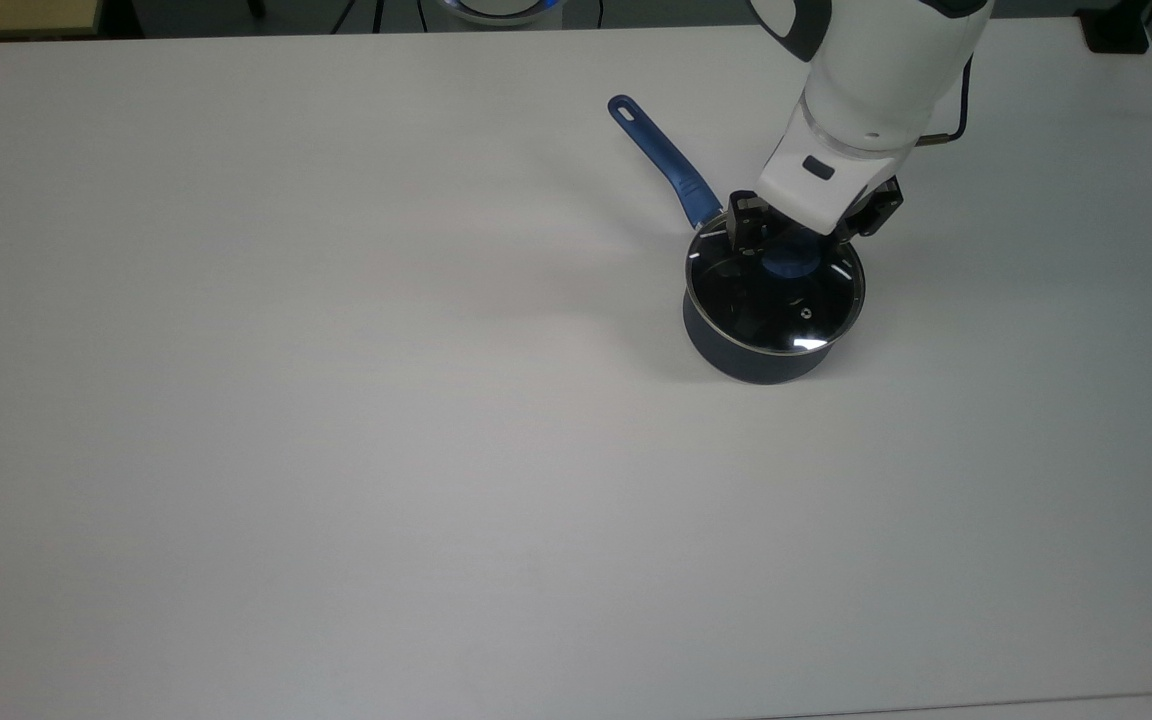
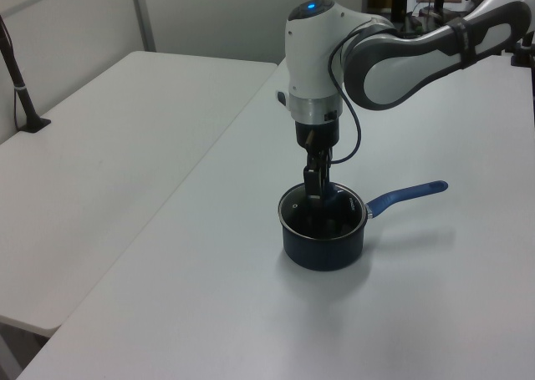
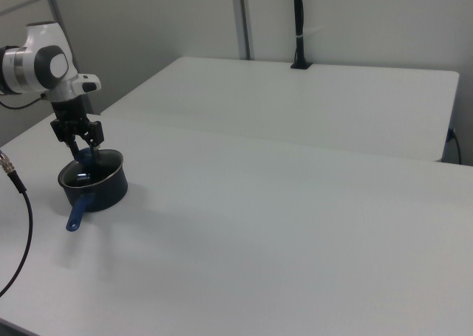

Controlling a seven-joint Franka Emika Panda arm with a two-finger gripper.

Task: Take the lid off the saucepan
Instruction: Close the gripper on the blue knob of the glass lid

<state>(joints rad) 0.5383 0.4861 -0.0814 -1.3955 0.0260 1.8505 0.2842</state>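
Note:
I can see only a dark inside [image 2: 303, 220] through the glass lid. I should expect an empty saucepan [image 2: 323, 251] when I take the lid away.
The dark saucepan [image 1: 748, 362] stands on the white table [image 1: 336, 400], its blue handle [image 1: 661, 152] pointing to the upper left in the top view. The glass lid [image 1: 771, 310] sits closed on it, with the blue knob [image 1: 789, 260] at its centre. My gripper [image 1: 794, 243] hangs right over the knob, open, one finger on each side of it and neither pressing on it. In the left view the gripper [image 2: 313, 190] reaches down onto the lid [image 2: 324, 216] of the saucepan [image 2: 323, 245]. The right view shows the gripper [image 3: 80, 148] spread above the saucepan [image 3: 96, 188].
A second white table [image 2: 109, 138] adjoins on the left view's left, with a black post [image 2: 18, 88] clamped at its edge. A cable [image 3: 18, 225] trails along the right view's left edge. Wide bare tabletop [image 1: 336, 400] lies around the pan.

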